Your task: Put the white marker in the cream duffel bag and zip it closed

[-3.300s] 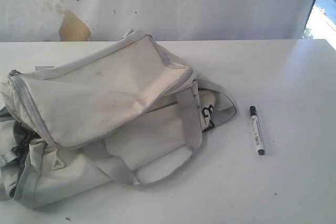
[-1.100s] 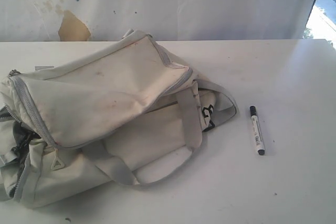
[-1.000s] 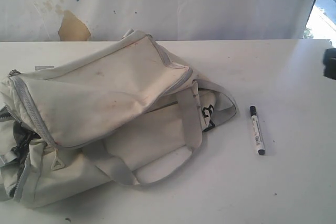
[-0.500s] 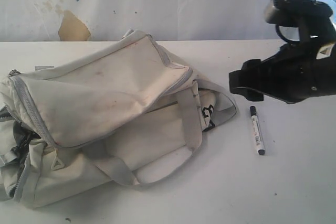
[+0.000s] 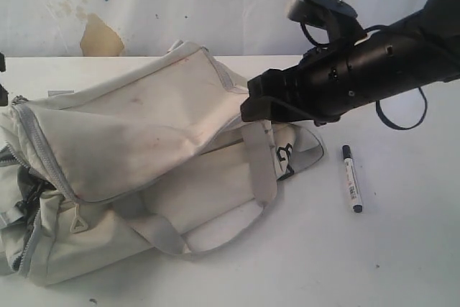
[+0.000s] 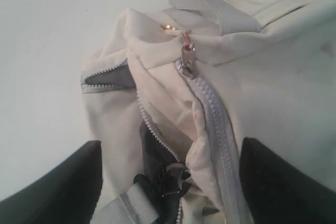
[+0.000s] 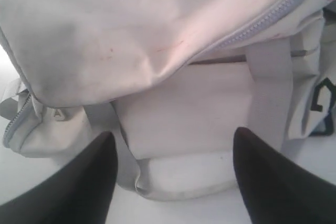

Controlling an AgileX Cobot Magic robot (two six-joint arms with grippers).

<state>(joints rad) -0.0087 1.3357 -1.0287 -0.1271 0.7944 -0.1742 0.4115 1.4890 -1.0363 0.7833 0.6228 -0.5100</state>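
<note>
My left gripper's open fingers are in line with the zipper pull (image 6: 188,60), which lies exposed on top of the fabric, so I should keep moving toward the pull (image 5: 19,99) until they straddle it.
The cream duffel bag (image 5: 144,156) lies slumped on the left half of the white table, its grey zipper (image 6: 210,108) partly undone at one end so dark lining (image 6: 155,148) shows. The white marker (image 5: 351,179) with a black cap lies flat on the table to the right of the bag, untouched. My right gripper (image 5: 251,107) hangs open over the bag's right end, above a pale grey strap (image 7: 184,174), well left of the marker. My left gripper (image 6: 170,182) is open above the bag's unzipped end, its fingers (image 6: 58,187) astride the fabric and a black buckle (image 6: 176,182).
The right arm (image 5: 374,59) stretches in from the right edge above the table (image 5: 388,264). A stained white backdrop (image 5: 215,5) with a tan patch (image 5: 99,37) closes off the far side. Bare tabletop lies around the marker and in front of the bag.
The right arm has swung in from the right edge and reached left over the bag's right end. The bag and the marker lie where they were.
</note>
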